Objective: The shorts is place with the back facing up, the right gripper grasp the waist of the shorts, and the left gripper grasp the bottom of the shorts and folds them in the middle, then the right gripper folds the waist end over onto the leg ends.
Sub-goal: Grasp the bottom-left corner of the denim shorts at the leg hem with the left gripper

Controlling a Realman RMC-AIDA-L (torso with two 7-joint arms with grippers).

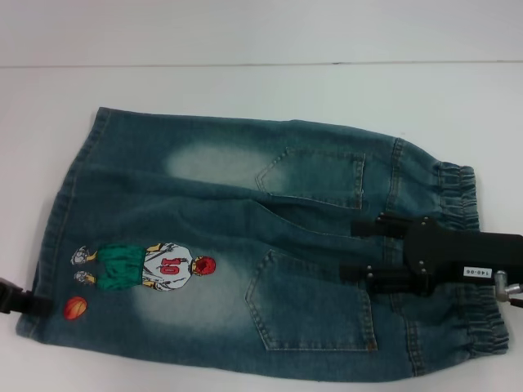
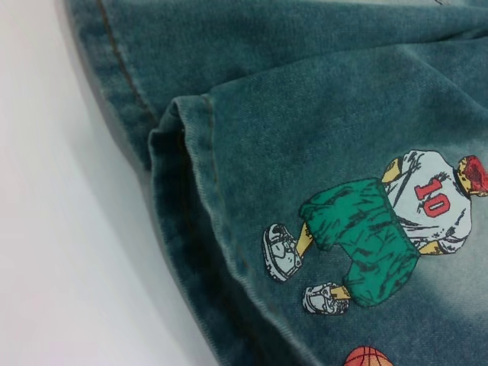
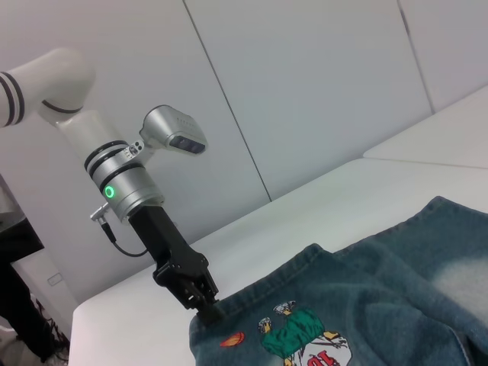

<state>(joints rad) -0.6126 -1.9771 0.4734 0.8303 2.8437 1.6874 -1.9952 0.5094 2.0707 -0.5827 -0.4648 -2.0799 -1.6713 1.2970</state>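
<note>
The robot's right gripper is hovering over the shorts' near pocket [image 1: 323,306], well inside the ruffled waist. It should move back and grab the waist's near corner [image 1: 493,346] before the fold.
The shorts [image 1: 245,212] lie flat with the back pockets up, leg hems [image 1: 61,204] to the left and the ruffled waist [image 1: 458,196] to the right. My right gripper [image 1: 355,249], labelled 140-06, hovers open over the waist side. Its two fingers [image 1: 372,224] are spread and point toward the pockets with nothing between them. My left gripper [image 1: 37,305] sits at the near hem corner, beside the orange basketball patch [image 1: 75,308]. In the right wrist view the left gripper [image 3: 207,309] meets the hem edge. The left wrist view shows the hem [image 2: 183,175] and the cartoon player [image 2: 381,229] close up.
The shorts rest on a white table [image 1: 245,90] with its far edge against a pale wall. The left arm [image 3: 122,183], with its green ring light, leans in from beyond the hem side. The denim's near edge lies close to the table's front.
</note>
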